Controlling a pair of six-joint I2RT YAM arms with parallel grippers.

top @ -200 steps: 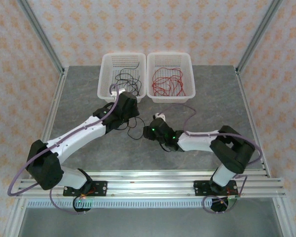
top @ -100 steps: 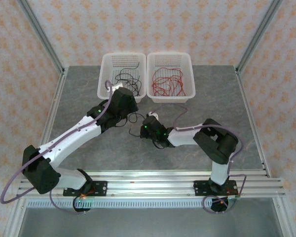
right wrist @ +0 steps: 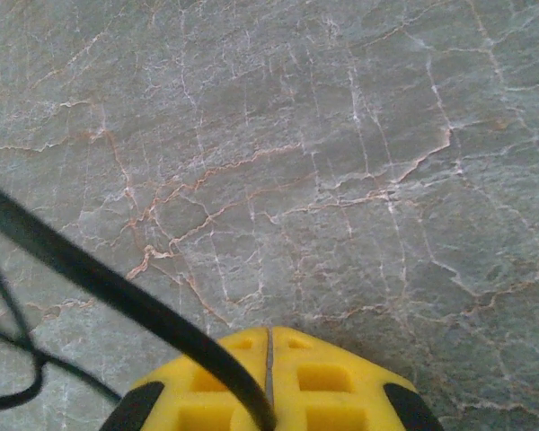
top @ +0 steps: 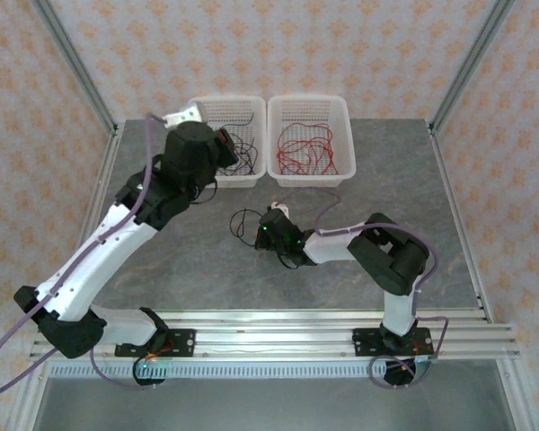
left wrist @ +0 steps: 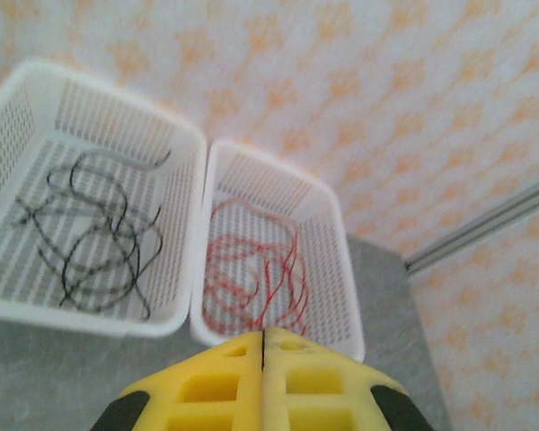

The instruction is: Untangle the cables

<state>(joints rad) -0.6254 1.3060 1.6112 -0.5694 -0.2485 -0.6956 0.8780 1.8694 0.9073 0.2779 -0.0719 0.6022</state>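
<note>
I should grab the cable's loop [top: 234, 226] with my left gripper and pull it straight before the cable joins the other black cables, because the black cable lies looped [top: 245, 211] next to my right gripper.
Several black cables [left wrist: 99, 242] lie in the left white basket [top: 225, 100] and several red cables [top: 305, 148] in the right white basket [top: 307, 97]. My left gripper [top: 223, 144] is raised at the left basket's near edge. Its jaws [left wrist: 263, 334] are shut, with a thin black line pinched at the tips that looks like a black cable. My right gripper [top: 259, 235] is low over the table centre, shut on a black cable [right wrist: 117, 287] that runs into its jaws [right wrist: 269, 330]. That cable's loop [top: 242, 220] lies on the table to the gripper's left.
The two baskets stand side by side at the back of the grey marble table [top: 386, 180]. Aluminium posts [top: 467, 63] frame the corners, and purple arm cables [top: 341, 202] arc over the right arm.
My left arm has lifted and swung back from the table centre to the left basket. My right gripper has shifted slightly left and closed on its black cable.
</note>
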